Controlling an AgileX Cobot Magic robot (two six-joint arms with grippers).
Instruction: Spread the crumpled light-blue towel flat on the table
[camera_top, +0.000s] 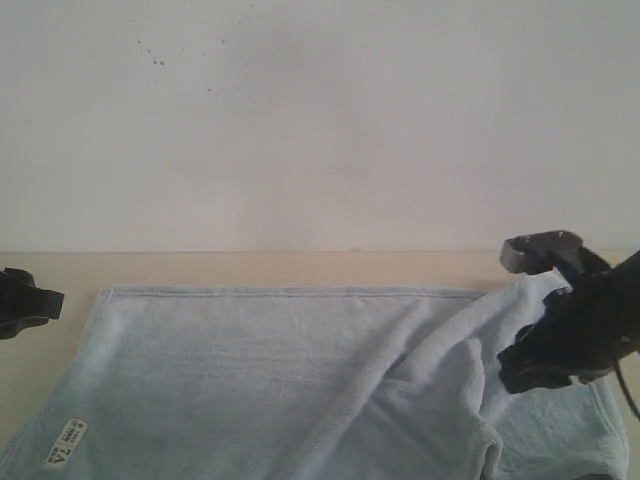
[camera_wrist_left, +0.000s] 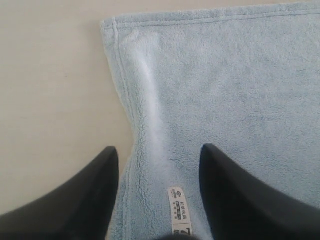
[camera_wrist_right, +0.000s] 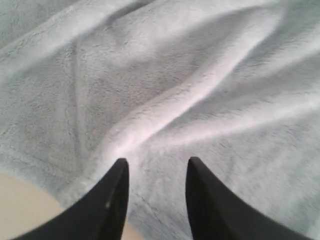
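I expect the bunched end (camera_top: 512, 312) to come out almost flat when I pull, because raised folds (camera_top: 372, 378) run at a slant across the light-blue towel and break its straight back hem.
The light-blue towel (camera_top: 270, 370) lies on the beige table (camera_top: 300, 268). Its left and back parts are flat, while raised folds (camera_top: 440, 350) run across its right side. A white label (camera_top: 65, 443) sits at the near left corner. My left gripper (camera_top: 40, 303) shows at the left border, off the cloth. In the left wrist view, that gripper (camera_wrist_left: 159, 152) is open above the towel's hemmed side edge (camera_wrist_left: 125, 125) and the label (camera_wrist_left: 178, 210). My right gripper (camera_top: 540, 355) hovers at the bunched right end. It (camera_wrist_right: 157, 162) is open over a ridge of towel (camera_wrist_right: 165, 105), holding nothing.
A plain white wall (camera_top: 320, 120) rises behind the table's back edge. Bare table (camera_wrist_left: 50, 90) lies to the towel's left, and a sliver of table (camera_wrist_right: 20, 200) shows beside the right gripper. The towel runs off the bottom of the exterior view.
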